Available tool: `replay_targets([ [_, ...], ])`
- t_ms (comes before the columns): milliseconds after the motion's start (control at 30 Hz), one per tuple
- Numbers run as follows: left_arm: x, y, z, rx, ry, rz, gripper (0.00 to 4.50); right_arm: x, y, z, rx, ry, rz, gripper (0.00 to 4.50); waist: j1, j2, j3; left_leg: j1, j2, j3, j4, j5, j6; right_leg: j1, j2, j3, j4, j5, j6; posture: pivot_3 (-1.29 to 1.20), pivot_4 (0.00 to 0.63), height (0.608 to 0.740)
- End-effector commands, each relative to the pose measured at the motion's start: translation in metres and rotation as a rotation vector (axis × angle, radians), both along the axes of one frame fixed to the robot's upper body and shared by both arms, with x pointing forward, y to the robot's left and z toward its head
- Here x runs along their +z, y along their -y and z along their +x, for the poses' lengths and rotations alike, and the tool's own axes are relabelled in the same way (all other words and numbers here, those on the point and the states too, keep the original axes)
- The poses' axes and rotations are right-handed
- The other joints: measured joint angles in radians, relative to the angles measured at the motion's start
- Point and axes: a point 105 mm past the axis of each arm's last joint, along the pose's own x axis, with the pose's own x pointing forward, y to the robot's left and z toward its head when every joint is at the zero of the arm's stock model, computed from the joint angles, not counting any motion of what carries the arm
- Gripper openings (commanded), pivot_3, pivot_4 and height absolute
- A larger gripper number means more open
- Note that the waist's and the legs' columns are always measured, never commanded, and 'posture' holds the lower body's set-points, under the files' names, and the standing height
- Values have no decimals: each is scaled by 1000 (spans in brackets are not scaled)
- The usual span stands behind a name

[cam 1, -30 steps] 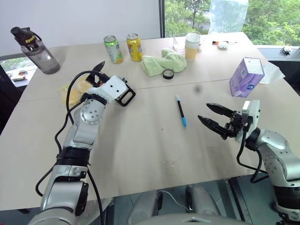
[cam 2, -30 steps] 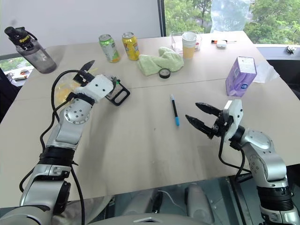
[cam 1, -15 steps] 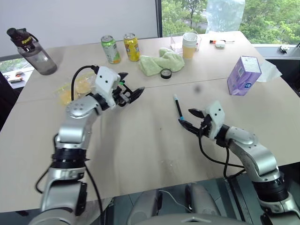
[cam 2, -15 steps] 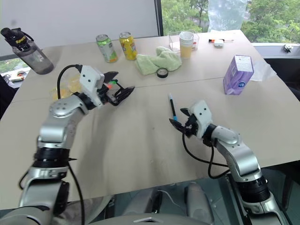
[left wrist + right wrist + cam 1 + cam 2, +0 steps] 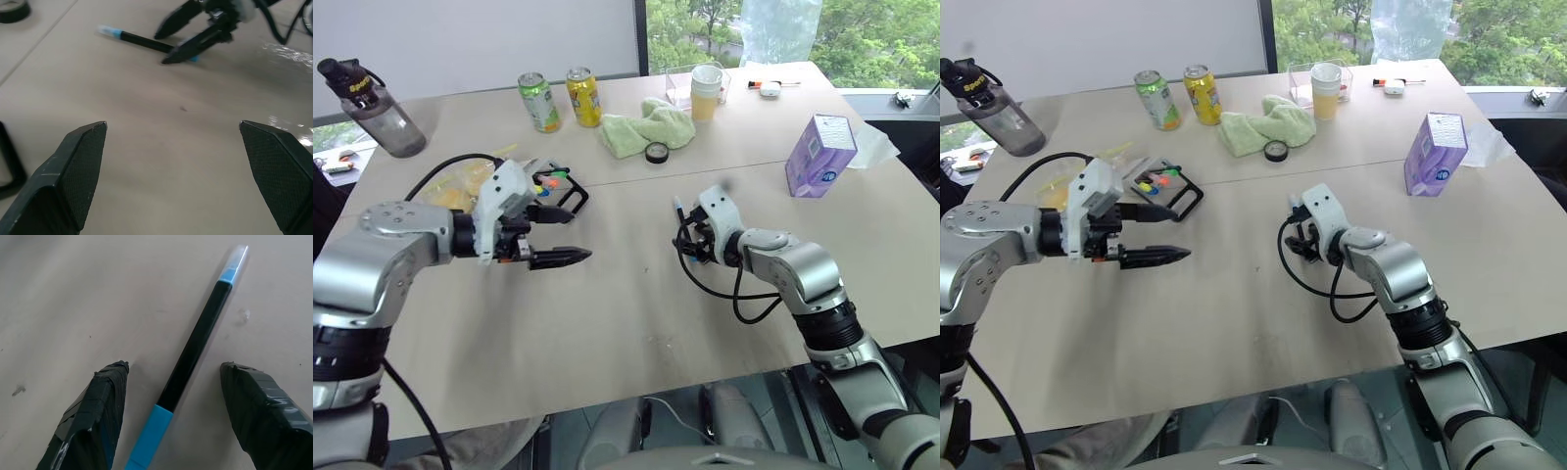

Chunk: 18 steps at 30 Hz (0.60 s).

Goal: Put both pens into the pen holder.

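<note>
The pen is between the fingers of the robot's right gripper, far from the pen holder (image 5: 1163,184), so the robot should pick up the pen (image 5: 193,350) and pass it to its left gripper.
One pen (image 5: 195,342), black with a light-blue end and a clear-white tip, lies flat on the table near its middle. My right gripper (image 5: 174,366) is open and straddles it, one finger on each side, low over the table. The same gripper (image 5: 688,238) covers most of the pen (image 5: 676,206) in the head views. The pen holder (image 5: 1154,182), a flat black case with coloured markers and a loop frame, lies on the table's left side. My left gripper (image 5: 580,236) hangs open and empty just in front of the holder, pointing right toward the pen (image 5: 142,41).
Along the far side stand a water bottle (image 5: 372,93), two cans (image 5: 538,101), a green cloth (image 5: 651,127), a tape roll (image 5: 655,152) and a cup (image 5: 707,93). A purple box (image 5: 822,155) is at the right, a yellow bag (image 5: 460,191) behind my left arm.
My right gripper swung left and down from the table's right side to straddle the pen. My left gripper drew back from the holder and turned to point right.
</note>
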Motion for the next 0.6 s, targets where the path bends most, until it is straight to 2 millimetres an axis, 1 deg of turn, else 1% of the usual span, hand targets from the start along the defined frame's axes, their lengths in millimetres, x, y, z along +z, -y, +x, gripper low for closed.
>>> replay_targets([
  [33,12,-1,-9,-30,42,22,4445,-4,2,-2,-8,7,-48,3220,1,0,0,0,0,0,0,0,0,0,0,0,0,0,0,0,150,740],
  [67,10,-2,-9,-26,45,29,4500,-6,3,-4,-5,8,-58,2706,2,0,0,0,0,0,0,0,0,0,0,0,0,0,0,0,150,740],
  [133,8,-3,-9,-20,47,35,4500,-10,4,-6,5,16,-89,2060,3,0,0,1,0,0,0,0,0,1,0,0,1,0,0,0,150,740],
  [233,8,-7,-3,3,63,41,4500,-10,5,-7,9,24,-95,632,1,0,0,1,0,0,0,0,0,1,0,0,1,0,0,0,150,740],
  [267,10,-8,0,12,72,36,4500,-9,7,-7,1,27,-90,220,1,0,0,1,0,0,0,0,0,1,0,0,1,0,0,0,150,740],
  [300,11,-8,3,16,79,28,4500,-8,9,-7,-8,31,-89,58,1,0,0,1,0,0,0,0,0,1,0,0,1,0,0,0,150,740],
  [333,13,-8,5,16,85,13,4500,-8,11,-6,-21,32,-88,58,1,0,0,1,0,0,0,0,0,1,0,0,1,0,0,0,150,740],
  [367,16,-5,7,19,89,-40,4500,-7,14,-4,-38,38,-82,58,1,0,0,1,0,0,0,0,0,1,0,0,1,0,0,0,150,740],
  [467,22,5,9,5,64,-204,4500,6,20,1,-87,94,-26,58,4,-1,-1,1,0,0,1,0,0,1,0,-1,1,0,0,0,150,740],
  [533,19,22,10,-10,23,-337,4500,24,15,0,-57,162,52,58,4,-1,-1,0,0,0,1,0,0,1,0,0,1,0,0,0,150,740],
  [600,13,37,12,-14,-11,-396,4500,39,10,-3,-21,238,88,58,3,-1,0,0,0,0,1,0,0,1,0,-1,1,0,0,0,150,740],
])
